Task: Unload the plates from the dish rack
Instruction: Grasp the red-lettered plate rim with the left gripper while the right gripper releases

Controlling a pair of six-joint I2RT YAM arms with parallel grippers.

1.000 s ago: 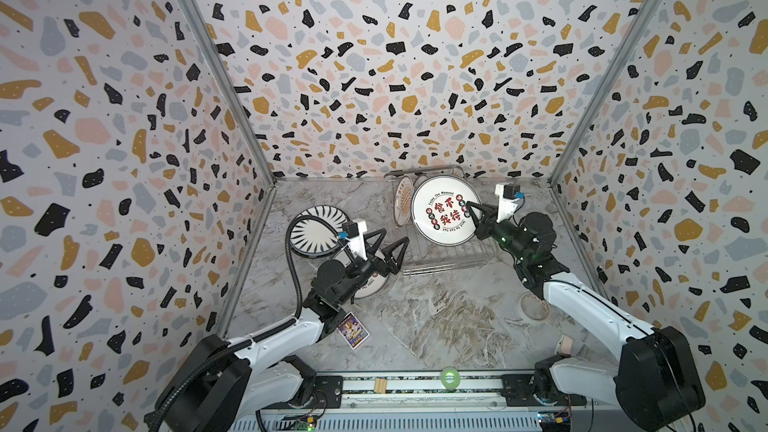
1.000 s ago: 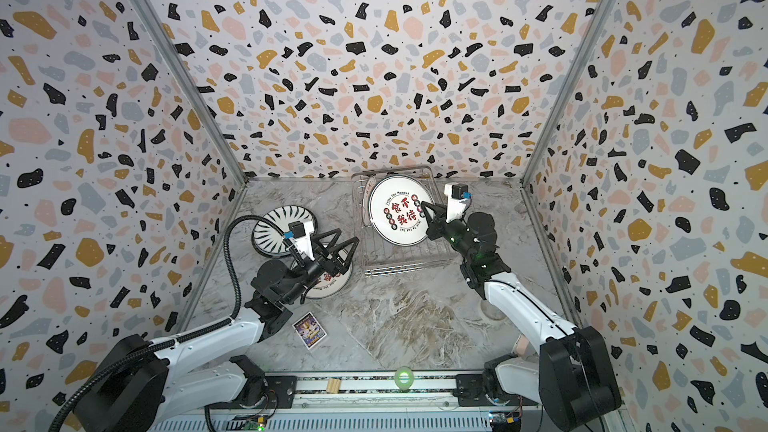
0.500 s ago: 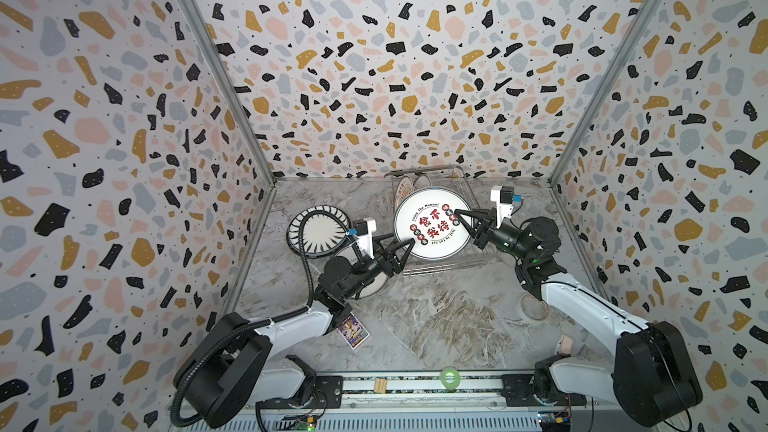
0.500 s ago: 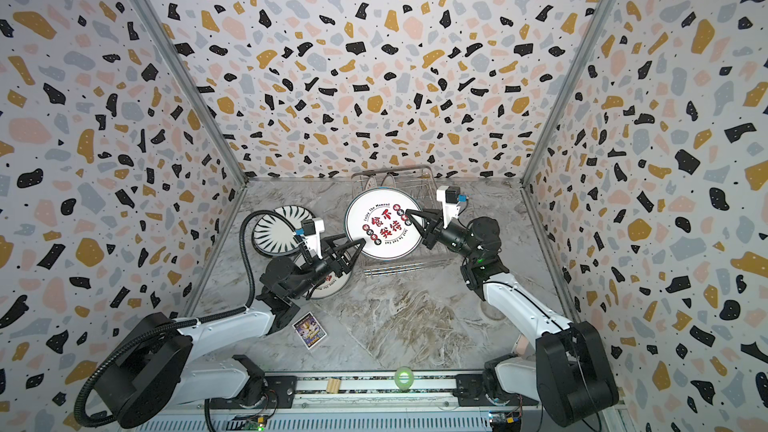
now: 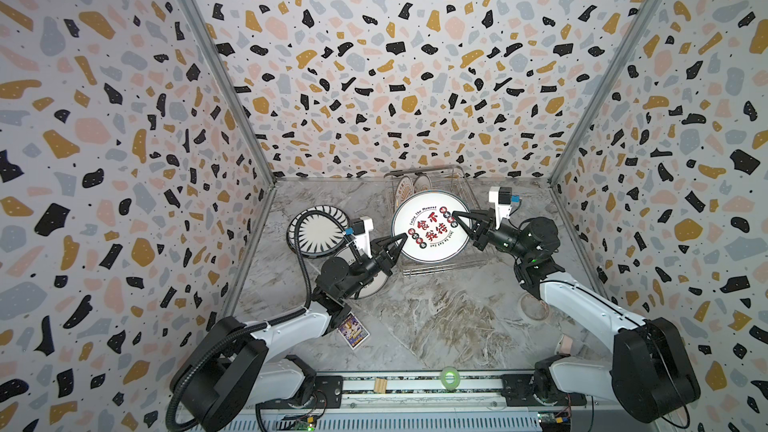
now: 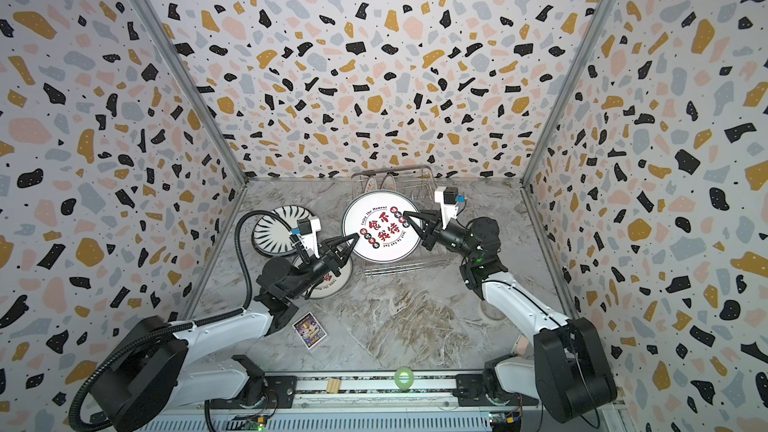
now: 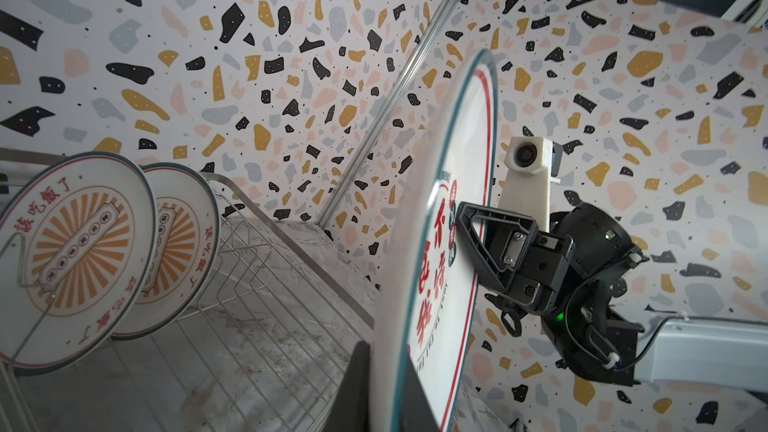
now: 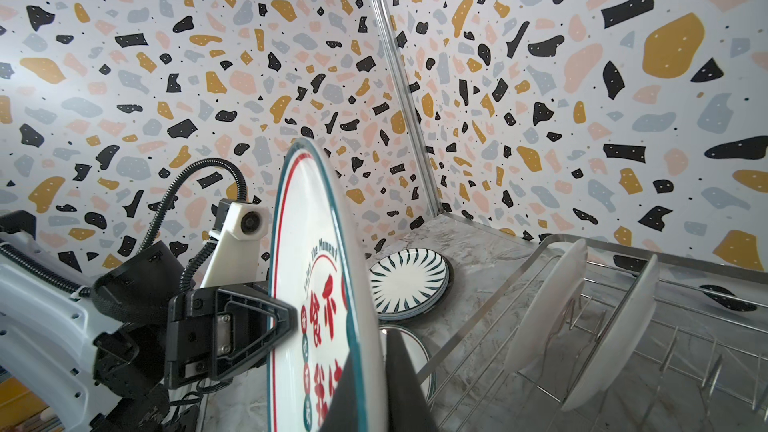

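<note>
Both of my grippers are shut on the white plate [image 6: 381,226]. My right gripper should open and back off before my left gripper lowers the white plate onto the matching plate [image 6: 329,282].
A white plate with red characters [image 5: 432,228] [image 6: 382,228] hangs tilted over the front of the dish rack [image 5: 440,268] [image 6: 399,270]. My left gripper [image 5: 401,238] [image 6: 353,238] [image 7: 388,384] is shut on its left rim. My right gripper [image 5: 457,216] [image 6: 409,214] [image 8: 372,384] is shut on its right rim. Two sunburst plates [image 5: 405,189] [image 7: 75,255] stand upright at the back of the rack. A black-striped plate [image 5: 318,231] [image 8: 409,280] lies flat on the table to the left. Another plate [image 5: 370,284] lies under my left wrist.
A purple card [image 5: 352,329] lies by the left arm. A green tape roll [image 5: 449,376] and a small wooden block [image 5: 380,385] sit on the front rail. A clear ring [image 5: 534,307] lies under the right arm. Patterned walls enclose the marble table.
My right gripper carried the red-character plate forward and left out of the rack. My left gripper came up to the plate's left rim and shut on it.
</note>
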